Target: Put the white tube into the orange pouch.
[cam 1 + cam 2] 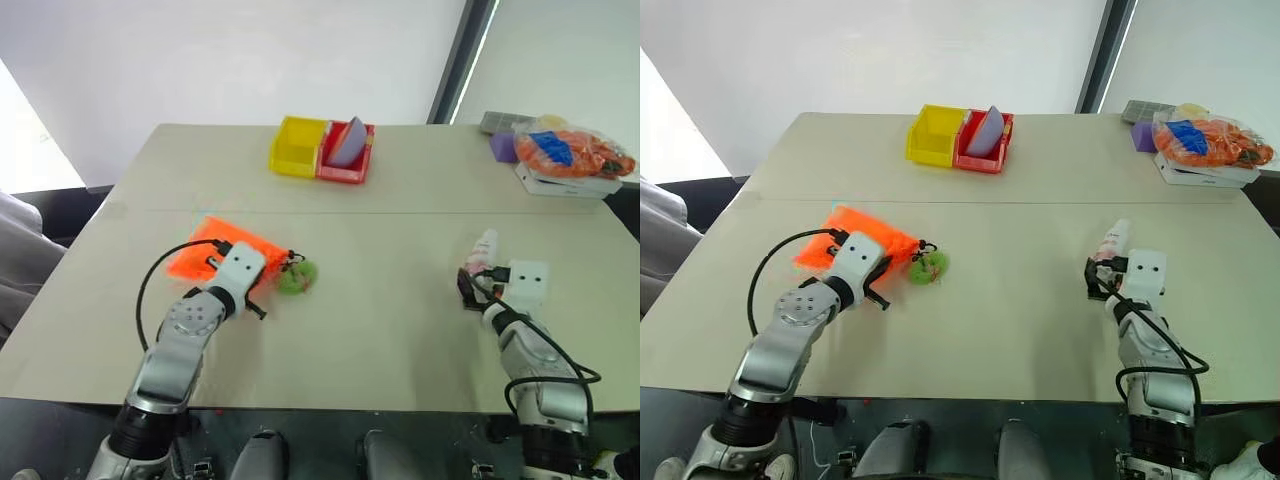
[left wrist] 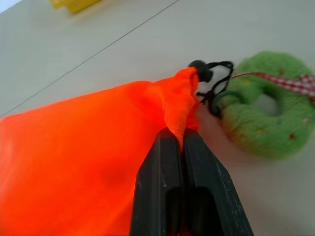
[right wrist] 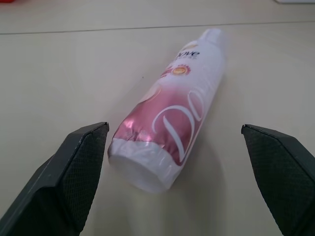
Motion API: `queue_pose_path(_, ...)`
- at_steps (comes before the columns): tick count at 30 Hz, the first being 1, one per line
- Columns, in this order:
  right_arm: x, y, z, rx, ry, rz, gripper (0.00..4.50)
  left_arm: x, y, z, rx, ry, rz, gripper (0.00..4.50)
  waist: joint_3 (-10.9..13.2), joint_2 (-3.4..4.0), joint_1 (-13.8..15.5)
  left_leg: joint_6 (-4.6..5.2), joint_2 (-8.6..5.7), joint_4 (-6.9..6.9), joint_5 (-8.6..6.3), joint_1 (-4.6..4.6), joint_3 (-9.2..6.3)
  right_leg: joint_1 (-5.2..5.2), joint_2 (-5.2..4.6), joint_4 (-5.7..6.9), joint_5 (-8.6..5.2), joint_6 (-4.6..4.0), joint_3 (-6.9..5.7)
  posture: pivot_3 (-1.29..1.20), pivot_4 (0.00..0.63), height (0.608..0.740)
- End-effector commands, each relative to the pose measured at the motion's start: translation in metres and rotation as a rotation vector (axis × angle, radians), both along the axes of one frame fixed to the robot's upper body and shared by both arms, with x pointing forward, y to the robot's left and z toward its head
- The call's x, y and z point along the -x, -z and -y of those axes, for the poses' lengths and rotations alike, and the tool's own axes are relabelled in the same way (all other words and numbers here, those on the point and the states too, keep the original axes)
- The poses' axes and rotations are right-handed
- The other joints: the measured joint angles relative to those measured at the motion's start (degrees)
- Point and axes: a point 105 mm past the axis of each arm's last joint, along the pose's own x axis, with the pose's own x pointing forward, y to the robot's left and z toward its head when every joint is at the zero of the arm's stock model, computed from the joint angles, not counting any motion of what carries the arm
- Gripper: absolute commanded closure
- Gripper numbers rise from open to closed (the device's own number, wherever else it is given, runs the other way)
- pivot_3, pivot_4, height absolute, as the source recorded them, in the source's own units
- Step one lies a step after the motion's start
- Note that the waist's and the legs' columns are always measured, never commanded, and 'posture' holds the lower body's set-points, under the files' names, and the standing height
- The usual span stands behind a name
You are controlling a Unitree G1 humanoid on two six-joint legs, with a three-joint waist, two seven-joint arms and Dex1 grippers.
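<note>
The orange pouch should hang over my right gripper and cover the white tube completely when I push the tube in, because the fabric lies limp (image 1: pixel 190 264).
The orange pouch (image 1: pixel 210 245) lies flat on the left half of the table, its black cord ending in a fuzzy green ring (image 1: pixel 297 277). My left gripper (image 2: pixel 178 135) is shut on a fold of the pouch's fabric (image 2: pixel 88 162) right beside its gathered mouth. On the right, the white tube (image 3: pixel 172 123) with its pink label lies on its side. My right gripper (image 3: pixel 173 130) is open, one finger on each side of the tube's near end, touching nothing. From the head, this gripper (image 1: pixel 472 285) sits just short of the tube (image 1: pixel 485 245).
A yellow bin (image 1: pixel 298 147) and a red bin (image 1: pixel 352 165) stand together at the back centre. At the back right are a clear bag of orange and blue items (image 1: pixel 575 150) on a white box and a purple block (image 1: pixel 503 147).
</note>
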Motion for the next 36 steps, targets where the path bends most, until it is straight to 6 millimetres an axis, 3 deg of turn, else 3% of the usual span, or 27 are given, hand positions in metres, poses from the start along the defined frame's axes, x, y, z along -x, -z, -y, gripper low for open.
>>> queue_pose_path(1,-0.008,-0.012,0.003,0.016,0.032,0.056,0.00,-0.002,-0.012,-0.015,0.002,-0.018,0.043,4.49,0.0,0.00,0.0,0.00,0.00,0.00,0.00,0.01,0.00,0.00,0.00,0.00,0.00,0.00,0.01,0.00,0.150,0.740)
queue_pose_path(10,-0.016,-0.006,0.005,0.008,0.050,0.070,0.00,-0.001,-0.012,-0.017,0.006,-0.004,0.046,4.49,0.0,0.01,0.0,0.00,0.00,-0.02,0.00,0.04,0.02,0.03,0.00,0.00,0.00,0.00,0.03,0.00,0.150,0.740)
queue_pose_path(13,-0.016,-0.006,0.006,0.003,0.059,0.078,0.81,0.000,-0.013,-0.014,0.014,0.005,0.047,4.50,0.0,0.01,0.0,0.00,0.00,-0.02,0.00,0.06,0.02,0.03,0.01,0.00,0.00,0.01,0.05,0.00,0.150,0.740)
queue_pose_path(17,-0.016,-0.006,0.004,0.004,0.049,0.085,2.78,-0.001,-0.012,-0.016,0.019,-0.004,0.047,4.50,0.0,0.01,-0.1,0.00,0.00,-0.03,0.00,0.11,0.03,0.06,0.01,0.01,0.00,0.00,0.07,0.00,0.150,0.740)
queue_pose_path(25,-0.011,-0.016,0.004,0.052,0.022,0.116,2.78,-0.004,-0.014,-0.016,0.042,-0.013,0.053,4.50,0.0,0.03,0.0,0.00,0.01,-0.04,0.00,0.14,0.03,0.08,0.03,0.01,-0.01,0.00,0.08,0.00,0.150,0.740)
queue_pose_path(26,-0.011,-0.022,0.000,0.076,-0.016,0.133,2.78,-0.004,-0.015,-0.016,0.055,-0.015,0.056,4.50,0.0,0.05,0.0,0.00,0.01,-0.05,0.00,0.13,0.03,0.07,0.03,0.01,-0.01,0.00,0.08,0.00,0.150,0.740)
queue_pose_path(30,0.001,-0.049,-0.053,0.184,-0.399,0.199,2.78,-0.005,-0.018,-0.014,0.086,-0.009,0.061,4.50,0.2,0.19,-0.2,0.00,0.01,-0.05,0.00,0.10,0.06,0.06,0.02,-0.01,-0.02,0.02,0.10,0.00,0.150,0.740)
queue_pose_path(36,0.049,-0.041,-0.128,0.157,-0.940,0.072,2.78,-0.005,-0.021,-0.015,0.098,-0.003,0.066,4.50,0.2,0.06,0.0,-0.01,0.12,-0.09,-0.01,0.20,0.03,0.12,0.12,-0.02,-0.15,0.23,0.07,0.00,0.150,0.740)
